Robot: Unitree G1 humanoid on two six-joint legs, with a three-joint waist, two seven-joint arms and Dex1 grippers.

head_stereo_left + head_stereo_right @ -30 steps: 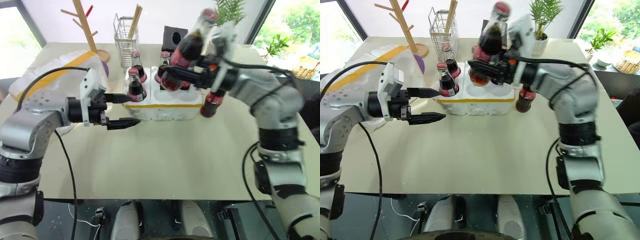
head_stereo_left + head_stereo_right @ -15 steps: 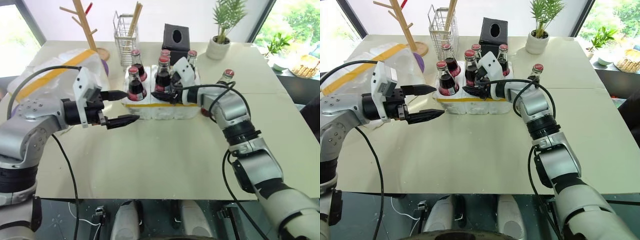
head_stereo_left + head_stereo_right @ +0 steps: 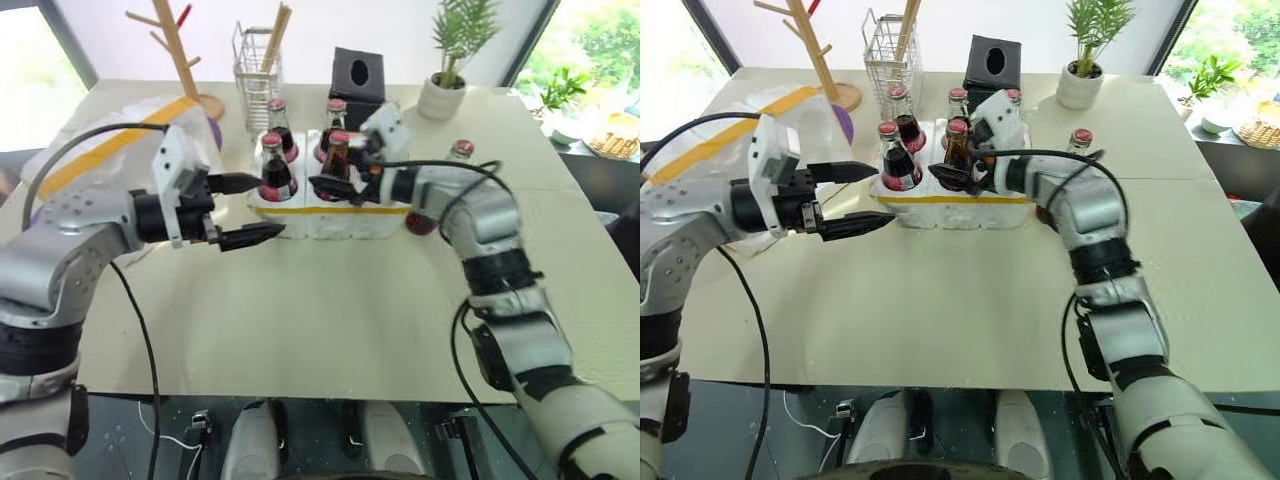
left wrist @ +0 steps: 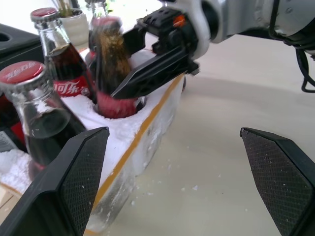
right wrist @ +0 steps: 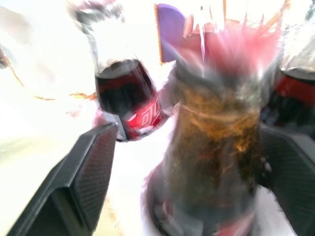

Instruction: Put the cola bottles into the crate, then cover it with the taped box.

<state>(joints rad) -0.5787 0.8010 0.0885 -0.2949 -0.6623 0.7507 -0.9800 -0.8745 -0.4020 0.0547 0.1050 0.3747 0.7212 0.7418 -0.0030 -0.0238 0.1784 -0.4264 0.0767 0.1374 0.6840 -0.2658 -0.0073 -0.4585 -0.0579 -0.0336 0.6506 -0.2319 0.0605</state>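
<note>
The cola bottle (image 3: 420, 222) beside the crate will go only partway down when I lower it in, because the seated bottles' necks (image 3: 272, 154) stick up above the crate's rim.
The crate (image 3: 330, 218), a low white tray with one yellow band, stands mid-table and holds several cola bottles. My right gripper (image 3: 332, 183) is open, a finger (image 4: 152, 73) on either side of the front middle bottle (image 3: 336, 152), which sits in its well (image 4: 110, 64). One more cola bottle (image 3: 456, 153) stands on the table just right of the crate. My left gripper (image 3: 270, 207) hangs open and empty beside the crate's front left corner, near the front left bottle (image 3: 272, 172). The taped box (image 3: 150, 118) lies at the far left behind my left arm.
Behind the crate stand a wire basket (image 3: 255, 65) with sticks, a black tissue box (image 3: 358, 72), a wooden mug tree (image 3: 185, 50) and a potted plant (image 3: 445, 92). Bare tabletop (image 3: 330, 310) stretches from the crate to the near edge.
My right gripper brought a bottle down from the air into the front middle well and has now opened its jaws around it. The left arm has kept still.
</note>
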